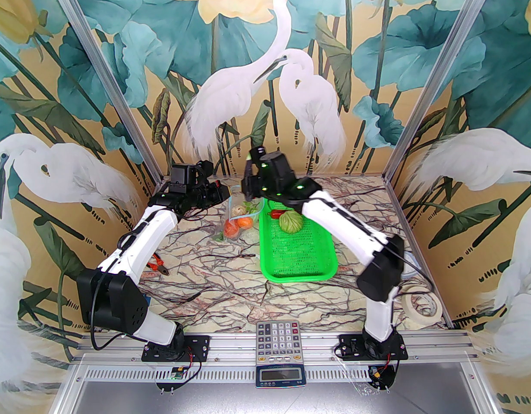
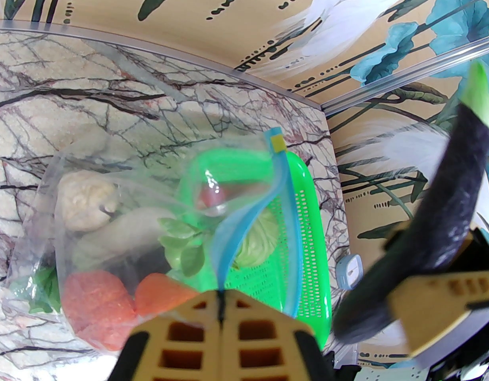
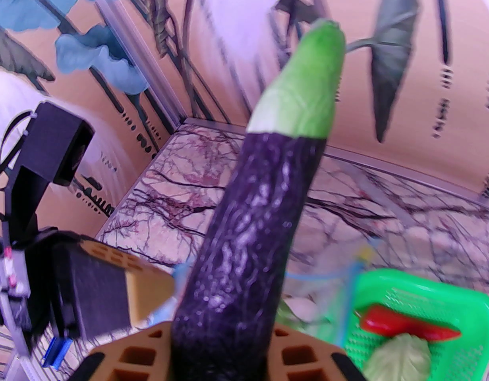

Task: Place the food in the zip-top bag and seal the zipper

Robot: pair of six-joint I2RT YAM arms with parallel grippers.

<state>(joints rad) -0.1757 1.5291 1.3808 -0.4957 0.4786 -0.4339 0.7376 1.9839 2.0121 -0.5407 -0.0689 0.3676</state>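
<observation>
The robot's right gripper should keep moving the eggplant until it is over the bag's opening, which stands wide, and then let go, as the eggplant's purple end points down.
The clear zip-top bag [image 2: 109, 181] lies on the marble table left of the green basket. My left gripper [image 2: 221, 308] is shut on its light-blue zipper [image 2: 244, 220] and holds the mouth up. Inside lie two tomatoes [image 2: 97, 308], a pale bulb [image 2: 85, 204] and a napa cabbage [image 2: 125, 228]. My right gripper [image 3: 224, 347] is shut on the dark purple eggplant [image 3: 252, 232], green cap up, above and right of the bag's mouth. From above, both grippers [image 1: 225, 194] [image 1: 249, 183] meet over the bag [image 1: 237, 224]. A green cabbage [image 1: 290, 221] and red chili [image 1: 276, 214] stay in the basket.
The green mesh basket [image 1: 297, 265] sits right of centre, close against the bag. Orange-handled pliers [image 1: 158, 266] lie by the left arm. A tape roll [image 1: 422, 306] and a scale are at the right, a calculator [image 1: 278, 337] at the near edge. The back wall is close behind.
</observation>
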